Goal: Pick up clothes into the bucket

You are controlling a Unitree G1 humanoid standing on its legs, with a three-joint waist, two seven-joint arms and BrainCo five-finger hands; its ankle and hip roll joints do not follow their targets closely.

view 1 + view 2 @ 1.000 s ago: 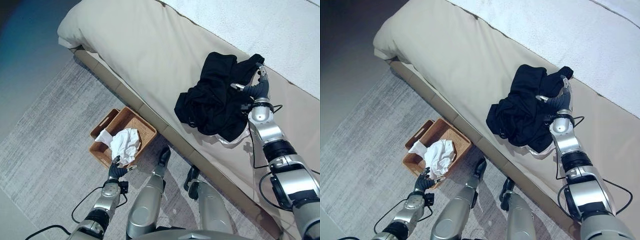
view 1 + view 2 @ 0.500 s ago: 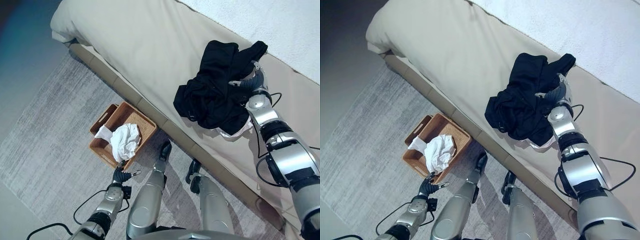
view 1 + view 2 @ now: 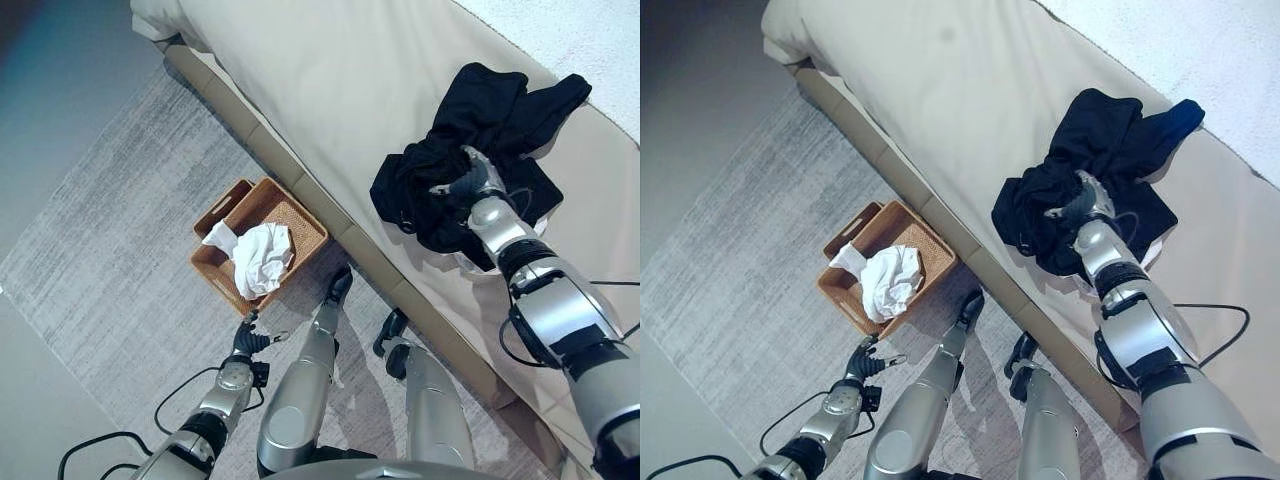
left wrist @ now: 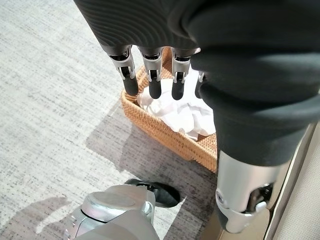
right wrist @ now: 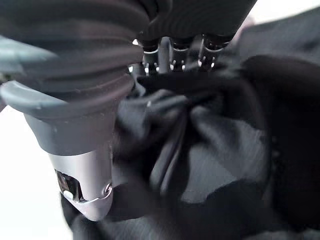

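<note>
A white edge is showing under the black garment (image 3: 435,195), so I should expect a white garment to be hidden there when I lift the black garment.
A crumpled black garment (image 3: 470,140) lies on the beige bed (image 3: 330,90), one sleeve stretched toward the far right. My right hand (image 3: 468,186) rests on the middle of it, open, with the thumb (image 5: 82,192) held apart and the dark fingertips sunk among the black folds (image 5: 210,145). On the rug stands a rectangular wicker basket (image 3: 305,228) that holds a bunched white cloth (image 3: 262,262). My left hand (image 3: 244,345) hangs low over the rug, a short way in front of the basket, open and empty, its fingers (image 4: 152,75) pointing toward the basket (image 4: 165,135).
The basket stands close against the bed's padded side rail (image 3: 270,150). A white blanket (image 3: 590,40) covers the bed's far right. A grey rug (image 3: 120,240) spreads under the basket, with dark floor (image 3: 50,90) beyond it on the left.
The camera has shifted. My right hand has slid from the garment's right edge onto its middle, and the cloth has spread. The left hand has drawn back from the basket's near rim.
</note>
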